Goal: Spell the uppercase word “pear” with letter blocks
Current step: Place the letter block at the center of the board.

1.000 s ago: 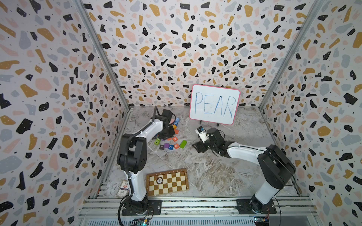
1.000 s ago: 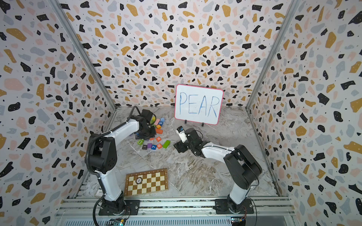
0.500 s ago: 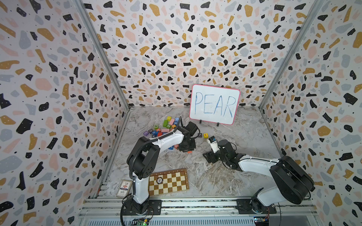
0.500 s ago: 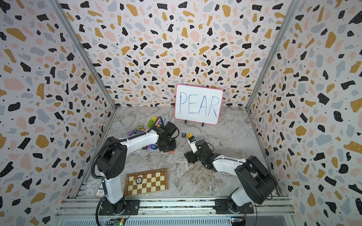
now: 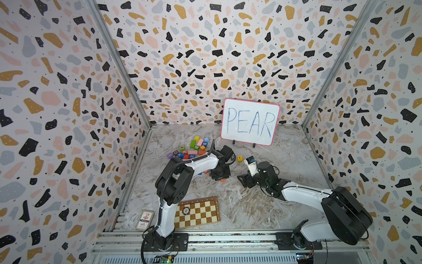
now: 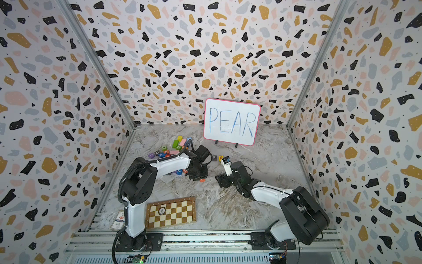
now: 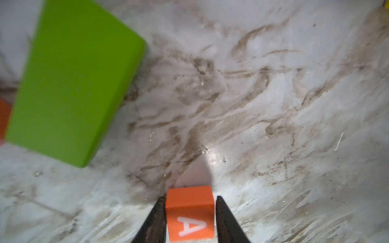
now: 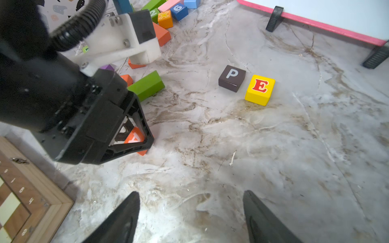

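The A block [image 7: 190, 216] is in my left gripper but belongs past the yellow E block, so I should leave it nearer my right gripper to pick up.
The blackish P block [image 8: 232, 78] and the yellow E block [image 8: 260, 89] lie side by side on the marble floor, below the whiteboard in both top views [image 5: 233, 157] [image 6: 220, 157]. The orange-red A block [image 7: 189, 212] rests on the floor, nearer than P and to its left, between the fingers of my left gripper [image 7: 190, 197]. Both fingers touch it. From the right wrist view the A block [image 8: 134, 137] shows through that gripper's frame. My right gripper [image 8: 190, 192] stands open over bare floor, holding nothing, right of the left gripper [image 5: 220, 177].
A pile of coloured blocks [image 5: 194, 149] lies at the back left, and a green bar [image 8: 146, 85] lies close behind the left gripper. The whiteboard [image 5: 250, 122] reading PEAR leans at the back. A chessboard [image 5: 197, 213] and a card deck [image 5: 144, 220] lie at the front.
My left arm has swung from the block pile toward the middle with the A block, brought it down to the floor and still grips it in its jaws. The right arm drew back to the right.
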You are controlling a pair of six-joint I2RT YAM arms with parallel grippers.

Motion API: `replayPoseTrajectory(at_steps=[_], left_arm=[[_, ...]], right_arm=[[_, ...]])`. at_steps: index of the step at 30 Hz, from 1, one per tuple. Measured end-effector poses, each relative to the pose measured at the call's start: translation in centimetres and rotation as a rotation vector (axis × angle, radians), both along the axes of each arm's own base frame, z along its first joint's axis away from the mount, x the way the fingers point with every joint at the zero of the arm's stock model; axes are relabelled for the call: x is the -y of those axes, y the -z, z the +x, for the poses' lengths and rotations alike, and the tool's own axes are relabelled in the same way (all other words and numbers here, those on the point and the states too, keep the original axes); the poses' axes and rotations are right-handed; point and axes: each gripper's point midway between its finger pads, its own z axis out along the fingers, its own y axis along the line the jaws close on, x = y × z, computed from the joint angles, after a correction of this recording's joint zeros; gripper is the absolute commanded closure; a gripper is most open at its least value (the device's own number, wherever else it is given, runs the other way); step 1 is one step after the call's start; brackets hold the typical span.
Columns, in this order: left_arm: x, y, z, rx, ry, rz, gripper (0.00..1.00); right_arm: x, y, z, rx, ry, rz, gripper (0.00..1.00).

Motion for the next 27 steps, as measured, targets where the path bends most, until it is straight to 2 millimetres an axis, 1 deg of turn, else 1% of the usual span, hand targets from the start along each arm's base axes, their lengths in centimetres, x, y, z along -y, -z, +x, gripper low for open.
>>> replayPoseTrajectory(at_steps=[3, 7, 10, 13, 18, 24, 27], left_arm=[[0.4, 0.0, -0.2, -0.005, 0.007, -0.012, 0.52], [1.1, -0.1, -0.6, -0.013, 0.021, -0.035, 0.52], [1.7, -0.2, -0.8, -0.019, 0.025, -0.058, 0.49], [2.2, -0.3, -1.1, -0.027, 0.026, -0.078, 0.46], [3.4, -0.5, -1.3, -0.029, 0.041, -0.118, 0.33], [4.1, -0.8, -1.8, -0.040, 0.082, -0.154, 0.20], [4.0, -1.0, -1.8, -0.024, 0.130, -0.152, 0.17]], right_arm=[[0.3, -0.2, -0.1, -0.002, 0.005, -0.002, 0.21], [0.8, -1.6, 0.3, 0.027, 0.022, 0.018, 0.21], [1.1, -2.1, 0.6, 0.040, 0.033, 0.028, 0.21], [1.6, -1.8, 0.5, 0.034, 0.043, 0.025, 0.21], [2.4, -0.5, 0.1, -0.004, 0.062, 0.024, 0.21], [3.0, -0.6, 0.5, -0.017, 0.086, 0.049, 0.21], [3.1, -0.5, 0.5, -0.021, 0.091, 0.052, 0.21]])
